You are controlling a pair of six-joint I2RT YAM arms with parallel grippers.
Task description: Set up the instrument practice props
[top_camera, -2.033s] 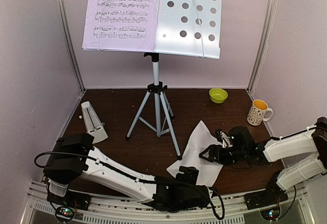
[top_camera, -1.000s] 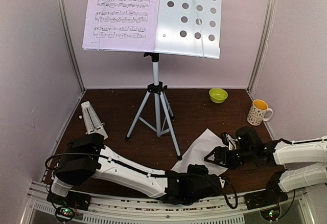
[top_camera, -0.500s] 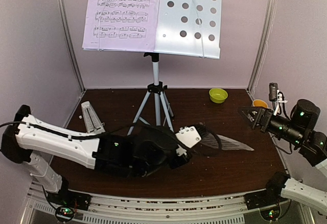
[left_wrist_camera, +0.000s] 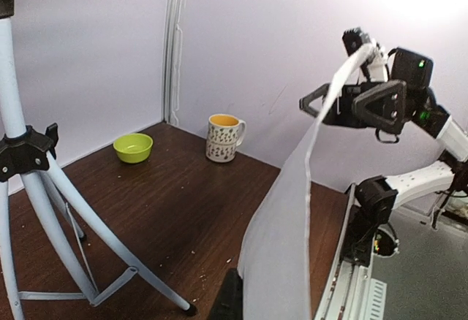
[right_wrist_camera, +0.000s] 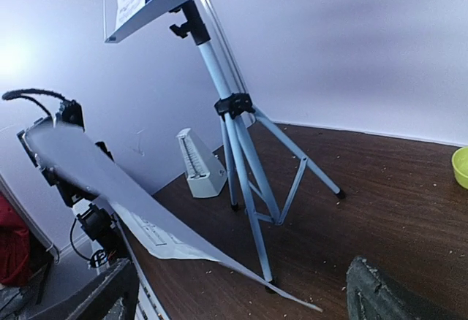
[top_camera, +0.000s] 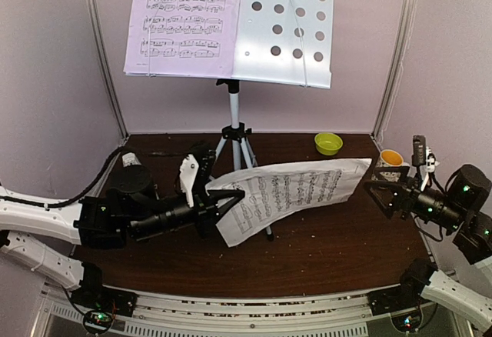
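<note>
The left gripper is holding the page turned on its side, so the right gripper should first take the page's far end, and then the left gripper should take the page's long edge.
The music stand rises on its silver tripod at the back, with one sheet-music page on its left half. My left gripper is shut on the left corner of a second page. That page hangs above the table, printed side up, and appears edge-on in the left wrist view. My right gripper stands open at the right, just off the page's far end, with nothing between its fingers. The pale metronome stands at the back left, mostly hidden behind my left arm from above.
A yellow-green bowl sits at the back right and a patterned mug stands behind my right gripper. Tripod legs spread over the table's middle. Walls close in on three sides.
My left gripper has lifted the second page off the table and swung it up, printed side up. The right gripper has let go, opened wide and drawn back to the right.
</note>
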